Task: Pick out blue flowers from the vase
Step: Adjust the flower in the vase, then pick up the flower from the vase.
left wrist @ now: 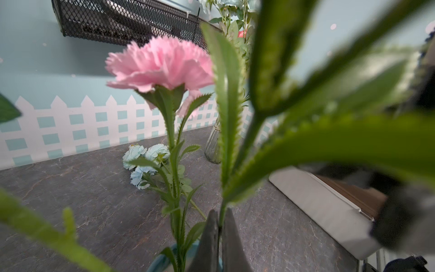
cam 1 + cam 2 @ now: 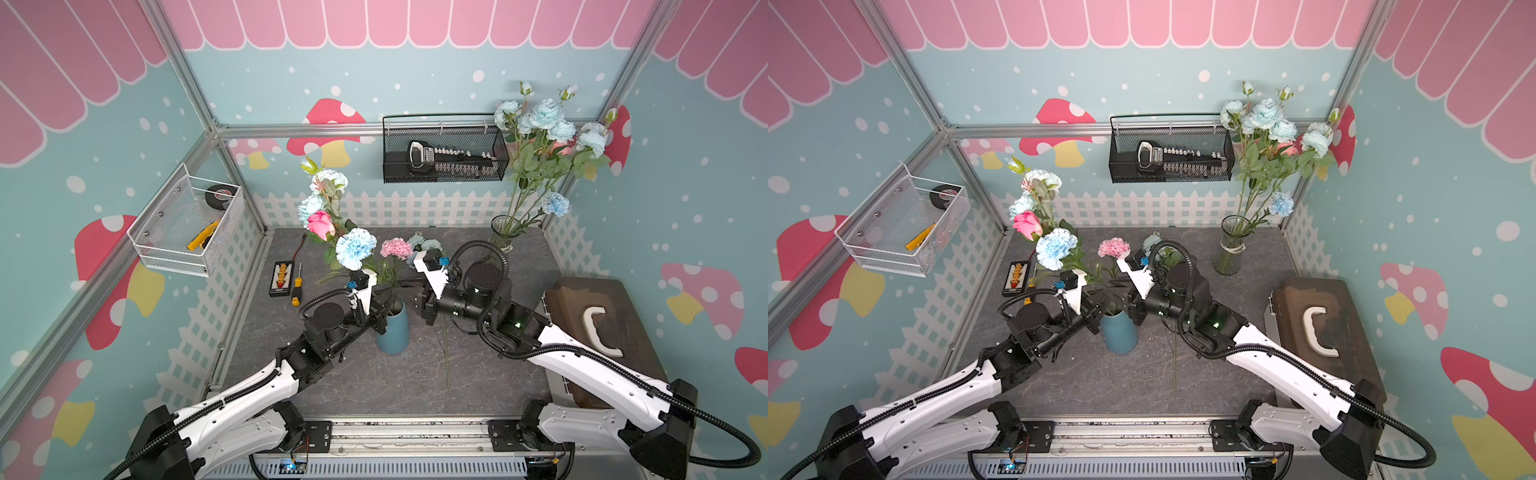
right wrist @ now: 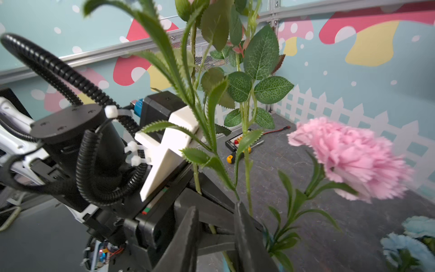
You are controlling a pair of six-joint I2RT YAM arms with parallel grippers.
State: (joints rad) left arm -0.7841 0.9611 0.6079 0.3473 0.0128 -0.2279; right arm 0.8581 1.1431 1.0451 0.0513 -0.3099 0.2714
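Observation:
Next, I take the stem [image 3: 237,195] below the leaves with my right gripper and pull it clear, because my left gripper holds the blue carnation close against the pink rose [image 2: 323,226].
In both top views a blue vase [image 2: 394,332] [image 2: 1120,334] stands mid-table with blue flowers [image 2: 355,248] [image 2: 1054,248], a pink rose [image 2: 320,224] and a pink carnation [image 2: 396,248] [image 1: 160,63] [image 3: 350,155]. My left gripper [image 2: 383,309] [image 1: 220,214] is at the vase mouth, shut on a thin green stem with saw-edged leaves. Across the mouth, my right gripper [image 2: 409,293] [image 3: 216,208] is open, facing the left gripper's jaws, with a stem in its gap. More blue flowers [image 1: 146,162] [image 3: 409,245] lie on the table behind the vase, their stem [image 2: 447,357] running forward.
A glass vase [image 2: 505,235] of blue flowers [image 2: 548,120] stands at the back right. A brown toolbox [image 2: 598,328] sits on the right. A bit case [image 2: 281,279] and screwdriver [image 2: 296,286] lie left. A black mesh basket [image 2: 444,153] and a white wire basket [image 2: 187,220] hang on the walls.

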